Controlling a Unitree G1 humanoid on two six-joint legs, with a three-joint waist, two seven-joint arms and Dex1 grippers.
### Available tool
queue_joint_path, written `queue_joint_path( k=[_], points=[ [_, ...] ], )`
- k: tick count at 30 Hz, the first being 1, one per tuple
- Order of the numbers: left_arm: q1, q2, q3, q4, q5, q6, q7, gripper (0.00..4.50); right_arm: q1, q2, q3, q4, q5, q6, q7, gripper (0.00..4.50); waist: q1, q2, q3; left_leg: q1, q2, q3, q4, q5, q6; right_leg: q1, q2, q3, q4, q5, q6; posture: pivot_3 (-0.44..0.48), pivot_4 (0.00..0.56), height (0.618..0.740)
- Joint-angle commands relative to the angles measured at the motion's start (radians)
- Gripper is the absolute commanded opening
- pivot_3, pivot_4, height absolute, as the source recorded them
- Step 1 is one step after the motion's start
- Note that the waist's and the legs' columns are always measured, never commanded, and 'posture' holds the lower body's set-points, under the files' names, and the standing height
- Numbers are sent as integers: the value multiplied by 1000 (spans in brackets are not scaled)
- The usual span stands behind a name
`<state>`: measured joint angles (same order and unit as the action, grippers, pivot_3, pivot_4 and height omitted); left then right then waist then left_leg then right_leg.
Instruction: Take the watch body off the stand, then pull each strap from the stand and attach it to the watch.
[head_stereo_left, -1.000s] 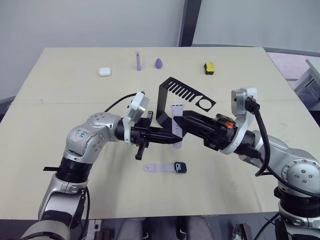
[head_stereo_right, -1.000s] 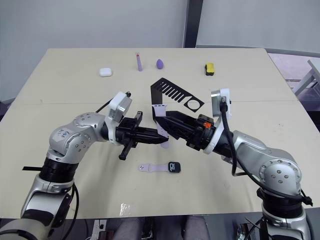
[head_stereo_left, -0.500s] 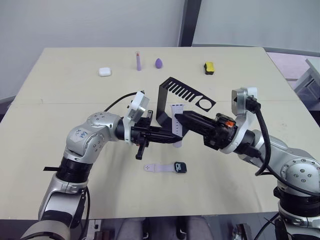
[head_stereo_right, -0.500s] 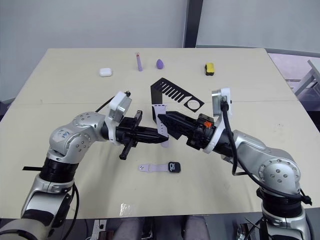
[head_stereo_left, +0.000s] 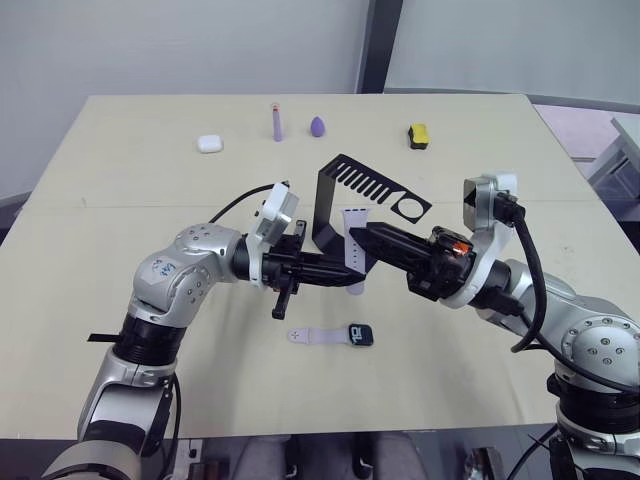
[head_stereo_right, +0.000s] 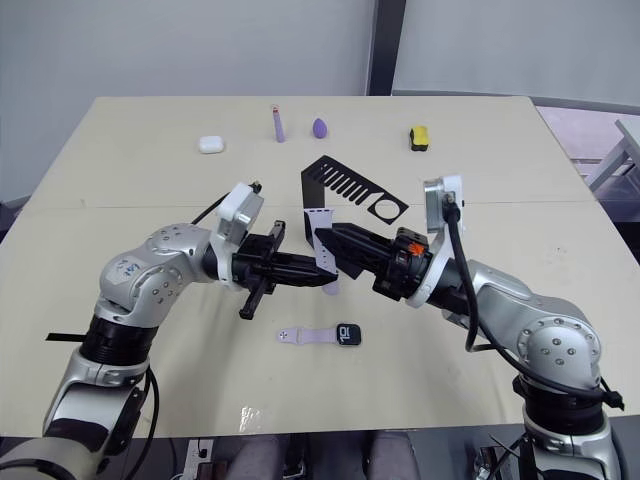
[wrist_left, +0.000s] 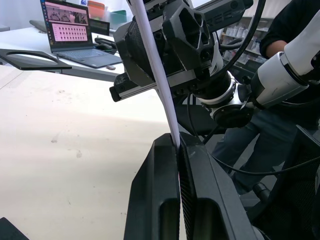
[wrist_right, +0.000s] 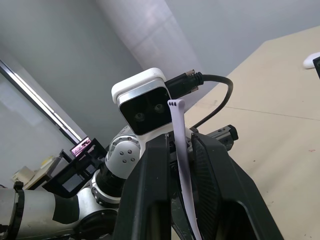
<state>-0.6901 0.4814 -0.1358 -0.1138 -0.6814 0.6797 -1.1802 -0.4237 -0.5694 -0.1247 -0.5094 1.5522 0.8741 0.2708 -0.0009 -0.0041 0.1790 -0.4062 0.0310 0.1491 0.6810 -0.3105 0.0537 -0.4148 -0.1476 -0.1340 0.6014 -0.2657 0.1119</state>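
Note:
The second strap (head_stereo_left: 355, 252) has a thick edge (wrist_right: 176, 103) on its top end, so I expect the second strap to slide into the watch body and hang there when I push it.
The watch body (head_stereo_left: 361, 335) lies flat on the table near the front, with one pale strap (head_stereo_left: 312, 337) joined to its left side. The black stand (head_stereo_left: 328, 200) sits mid-table. Just in front of it, a second pale strap (head_stereo_left: 352, 222) is held upright. My left gripper (head_stereo_left: 345, 277) is shut on that strap's lower end, as seen in the left wrist view (wrist_left: 178, 145). My right gripper (head_stereo_left: 357, 236) comes in from the right, open. Its fingers (wrist_right: 157, 165) stand on either side of the strap (wrist_right: 179, 135) with a small gap on each side.
Along the far edge of the table lie a white earbud case (head_stereo_left: 209, 143), a purple stick (head_stereo_left: 276, 122), a purple egg-shaped piece (head_stereo_left: 317, 126) and a yellow-and-black block (head_stereo_left: 418, 133). A person (wrist_left: 280, 75) and a laptop (wrist_left: 75, 35) appear beyond the table.
My right gripper has stayed in place, its fingers closing in around the upright strap. The left gripper and the watch on the table have stayed put.

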Motion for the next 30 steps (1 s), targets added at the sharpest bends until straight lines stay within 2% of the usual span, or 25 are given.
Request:
queue_joint_path(
  k=[1, 18, 21, 30],
  points=[
    [-7, -5, 7, -28, -4, -12, -4, 0, -17, -4, -6, -24, 29, -13, 13, 784, 0, 0, 0, 0, 0, 0, 0, 0, 0, 0, 0, 0, 0, 0, 0, 0, 150, 740],
    [-12, -22, 3, -18, 12, -19, -7, 0, -24, -4, -5, -20, 33, -14, 6, 784, 0, 0, 0, 0, 0, 0, 0, 0, 0, 0, 0, 0, 0, 0, 0, 0, 150, 740],
    [-13, -26, 3, -16, 15, -20, -6, 0, -25, 0, -11, -20, 36, -22, 1, 7, 0, 0, 0, 0, 0, 0, 0, 0, 0, 0, 0, 0, 0, 0, 0, 0, 150, 740],
    [-19, -36, 3, -18, 9, -3, 0, 0, -27, 2, -5, -24, 27, -23, 3, 7, 0, 0, 0, 0, 0, 0, 0, 0, 0, 0, 0, 0, 0, 0, 0, 0, 150, 740]
  ],
)
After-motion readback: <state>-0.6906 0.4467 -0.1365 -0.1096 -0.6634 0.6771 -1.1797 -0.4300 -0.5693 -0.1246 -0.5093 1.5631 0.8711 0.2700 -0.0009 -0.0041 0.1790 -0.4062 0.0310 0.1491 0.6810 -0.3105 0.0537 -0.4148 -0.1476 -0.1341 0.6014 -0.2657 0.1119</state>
